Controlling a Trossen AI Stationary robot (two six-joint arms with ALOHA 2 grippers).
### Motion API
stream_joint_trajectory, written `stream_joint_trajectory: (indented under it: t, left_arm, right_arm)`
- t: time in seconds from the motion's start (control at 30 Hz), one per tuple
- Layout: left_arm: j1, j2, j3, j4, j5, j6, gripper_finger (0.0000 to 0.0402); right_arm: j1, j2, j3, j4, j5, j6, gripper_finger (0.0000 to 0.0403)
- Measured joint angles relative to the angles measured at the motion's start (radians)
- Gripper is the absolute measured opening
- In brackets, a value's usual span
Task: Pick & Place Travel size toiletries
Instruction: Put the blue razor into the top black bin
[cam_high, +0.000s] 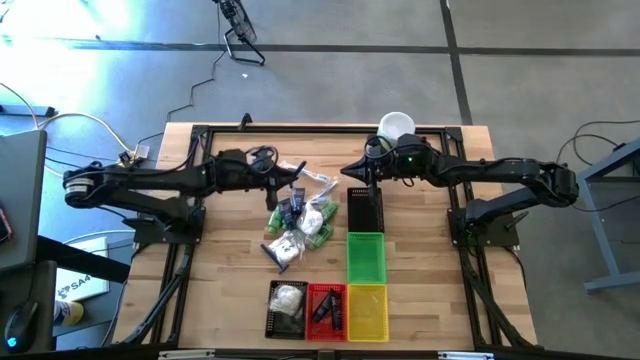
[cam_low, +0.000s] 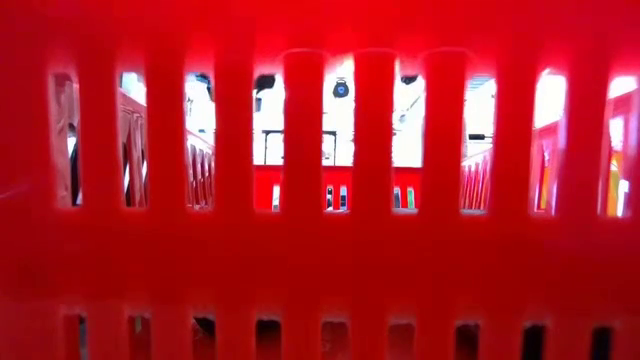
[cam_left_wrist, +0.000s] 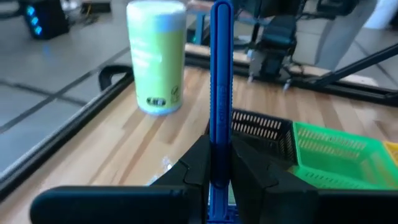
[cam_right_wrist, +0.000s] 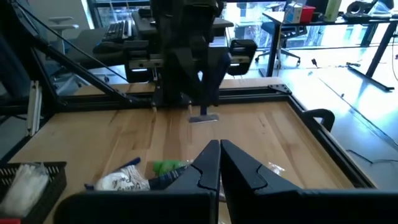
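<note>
The blue stick is in my left gripper, across the pile from the far black basket (cam_high: 365, 213), so next my right gripper opens and takes the stick (cam_left_wrist: 221, 93) from my left gripper.
A loose pile of travel size toiletries (cam_high: 300, 222) lies on the wooden table between the arms, with green bottles, dark tubes and white pouches (cam_right_wrist: 124, 180). My left gripper (cam_high: 292, 185) hovers over the pile's far side, shut on a thin blue stick (cam_left_wrist: 221, 74). My right gripper (cam_high: 350, 172) faces it from the right, above the far black basket (cam_high: 365, 208), shut with nothing in it (cam_right_wrist: 219, 158). A red basket wall (cam_low: 320, 250) fills the low view. My left gripper pinches the blue stick (cam_left_wrist: 219, 146) between its two fingers, partway along its length. The fingers come in about level from the table's left and lie across the stick. The stick stands roughly upright, lifted clear, with its lower end (cam_right_wrist: 203, 117) hanging below the fingers.
A green-and-white canister (cam_left_wrist: 157, 56) stands at the far edge. A green basket (cam_high: 365, 256) sits in front of the far black one. At the near edge are a black basket with a white pouch (cam_high: 286, 306), a red basket (cam_high: 326, 310) and a yellow one (cam_high: 367, 310).
</note>
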Motion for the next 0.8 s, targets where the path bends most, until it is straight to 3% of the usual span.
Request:
stream_joint_trajectory:
  t: [0.23, 0.63, 0.8]
  left_arm:
    - [0.065, 0.044, 0.000, 0.140, 0.138, 0.034, 0.0040]
    - [0.078, 0.091, 0.000, 0.195, 0.181, 0.056, 0.0040]
    - [0.078, 0.091, 0.000, 0.195, 0.236, 0.060, 0.0040]
  right_arm:
    - [0.045, 0.014, 0.000, 0.076, 0.000, -0.002, 0.0005]
    - [0.069, 0.132, 0.000, 0.290, 0.052, 0.000, 0.0006]
    - [0.074, 0.182, 0.000, 0.350, 0.062, 0.037, 0.0045]
